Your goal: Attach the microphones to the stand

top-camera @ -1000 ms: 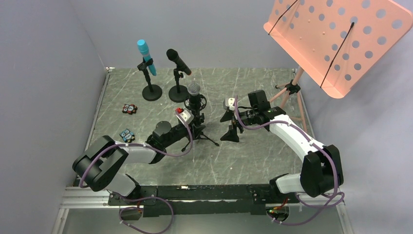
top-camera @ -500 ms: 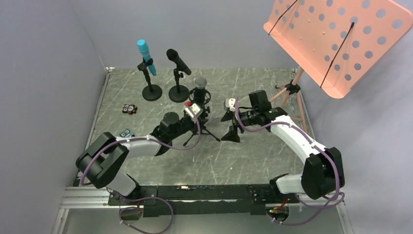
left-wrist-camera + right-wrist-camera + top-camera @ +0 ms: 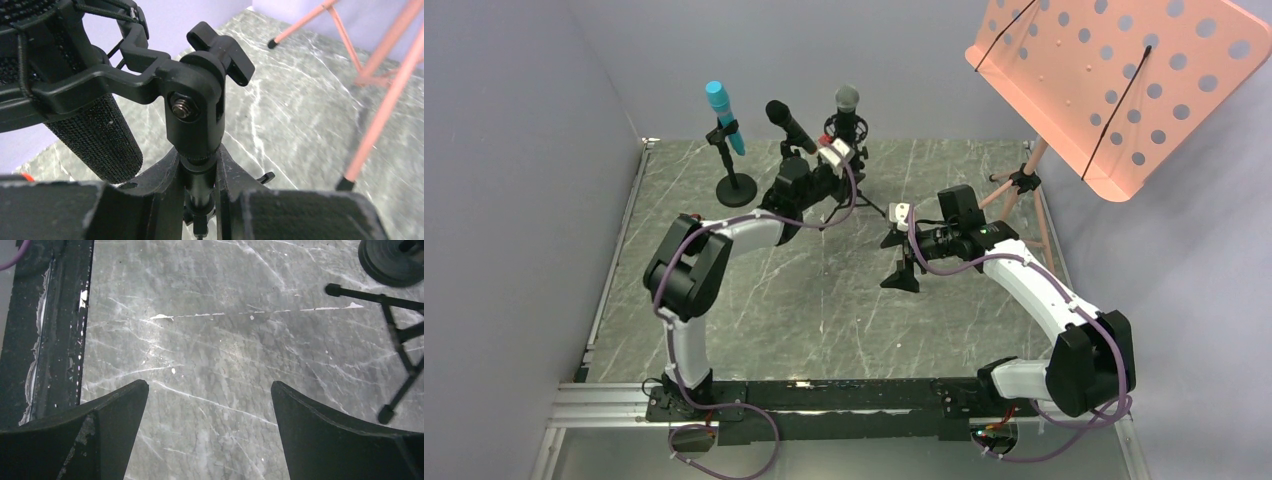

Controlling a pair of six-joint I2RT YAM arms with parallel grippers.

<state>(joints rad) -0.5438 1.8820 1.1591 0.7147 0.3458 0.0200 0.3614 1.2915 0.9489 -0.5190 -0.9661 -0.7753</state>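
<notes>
The tripod's legs (image 3: 870, 203) are spread clear of the black mic's stand, so the robot's left gripper goes on holding the stem (image 3: 199, 186) upright until the tripod's feet rest flat, and then lets go.
The turquoise mic (image 3: 722, 115) and the black mic (image 3: 789, 125) sit tilted in clips on two round-base stands at the back left. The silver-mesh-head mic (image 3: 847, 97) stands upright in a black shock mount (image 3: 846, 127) on a small tripod stand (image 3: 864, 205) just to their right. My left gripper (image 3: 837, 165) is shut on the tripod's stem. In the left wrist view the fingers (image 3: 199, 170) clamp the stem (image 3: 201, 187) below the mount's pivot (image 3: 192, 100), with the mic body (image 3: 95, 135) at left. My right gripper (image 3: 902, 270) is open and empty above the table (image 3: 210, 400).
A salmon perforated music stand (image 3: 1114, 80) rises at the back right, its legs (image 3: 1024, 185) on the table; they show in the left wrist view (image 3: 380, 115). The right wrist view shows a tripod leg (image 3: 395, 330), a round base (image 3: 395, 257) and the table's edge rail (image 3: 55, 315).
My left arm has carried the tripod stand with the silver-head mic from the table's middle to the back, beside the two round-base stands. The right arm has barely moved.
</notes>
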